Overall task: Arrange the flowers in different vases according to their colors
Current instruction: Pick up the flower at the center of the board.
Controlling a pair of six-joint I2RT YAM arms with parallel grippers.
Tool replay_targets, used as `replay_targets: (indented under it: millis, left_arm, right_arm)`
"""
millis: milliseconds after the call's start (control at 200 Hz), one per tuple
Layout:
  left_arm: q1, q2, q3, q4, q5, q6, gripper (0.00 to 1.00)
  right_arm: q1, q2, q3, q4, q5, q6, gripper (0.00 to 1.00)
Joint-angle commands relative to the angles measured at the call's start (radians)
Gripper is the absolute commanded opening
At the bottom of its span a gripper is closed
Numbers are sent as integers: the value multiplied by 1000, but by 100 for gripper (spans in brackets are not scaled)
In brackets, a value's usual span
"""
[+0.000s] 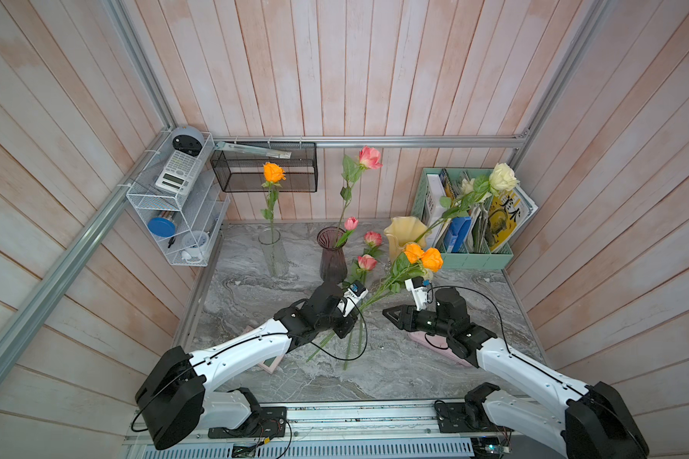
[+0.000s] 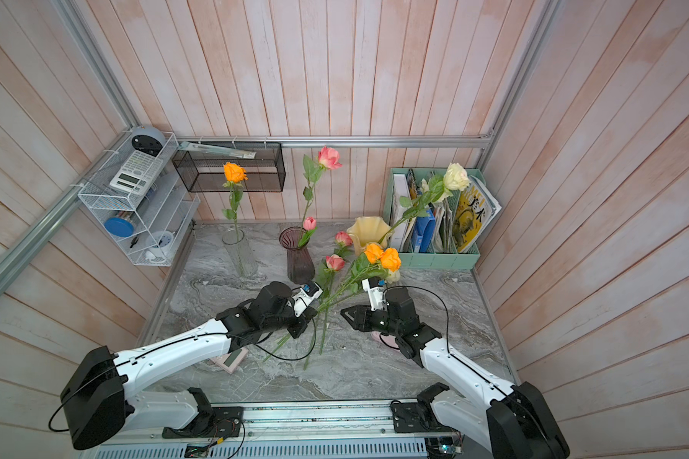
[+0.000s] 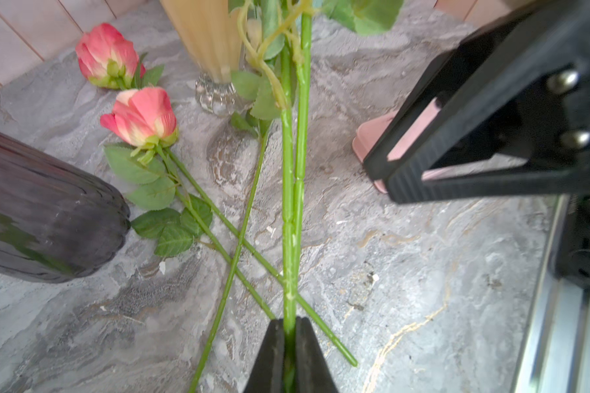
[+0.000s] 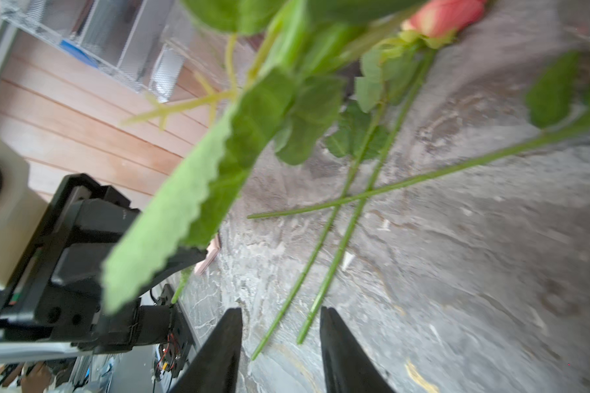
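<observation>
The green stems (image 1: 378,297) stretch free above the shut fingers of my left gripper, so my open right gripper should keep moving toward the stems' free part (image 3: 291,262) until it closes there.
My left gripper (image 3: 289,326) is shut on two green stems (image 3: 288,204), held off the table. They carry two orange roses (image 1: 423,255) in front of the pale yellow vase (image 1: 402,236), which holds a cream rose (image 1: 502,177). To its right, my right gripper (image 4: 281,313) hangs open and empty above the table, seen in a top view (image 1: 388,314). Two pink roses (image 3: 143,115) lie beside the purple vase (image 1: 332,254), which holds a pink rose (image 1: 370,157) and a small pink rosebud (image 1: 351,223). The clear glass vase (image 1: 273,252) holds one orange rose (image 1: 273,172).
A mint-green file holder (image 1: 474,258) with books stands at the back right. A black mesh basket (image 1: 263,167) and a white wire shelf (image 1: 176,206) hang on the walls. Flat pink objects (image 1: 271,363) (image 1: 426,341) lie under each arm.
</observation>
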Motion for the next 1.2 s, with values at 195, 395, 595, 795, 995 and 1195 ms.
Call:
replay_targets:
  millis: [195, 395, 595, 795, 995, 1195]
  left_arm:
    - [-1, -110, -24, 87, 102, -97, 10]
    - [4, -140, -23, 102, 124, -130, 10]
    - [9, -150, -32, 133, 146, -160, 10]
    - [11, -167, -35, 136, 154, -174, 10]
    - [14, -172, -33, 137, 151, -182, 10]
    - [15, -164, -33, 138, 158, -185, 10]
  right_arm:
    - [146, -11, -23, 297, 124, -13, 44]
    - [161, -35, -22, 341, 143, -27, 44]
    - [173, -25, -26, 405, 142, -30, 44]
    - [184, -7, -9, 410, 152, -46, 44]
    - [185, 21, -13, 467, 154, -28, 40]
    - [186, 45, -18, 525, 155, -12, 39]
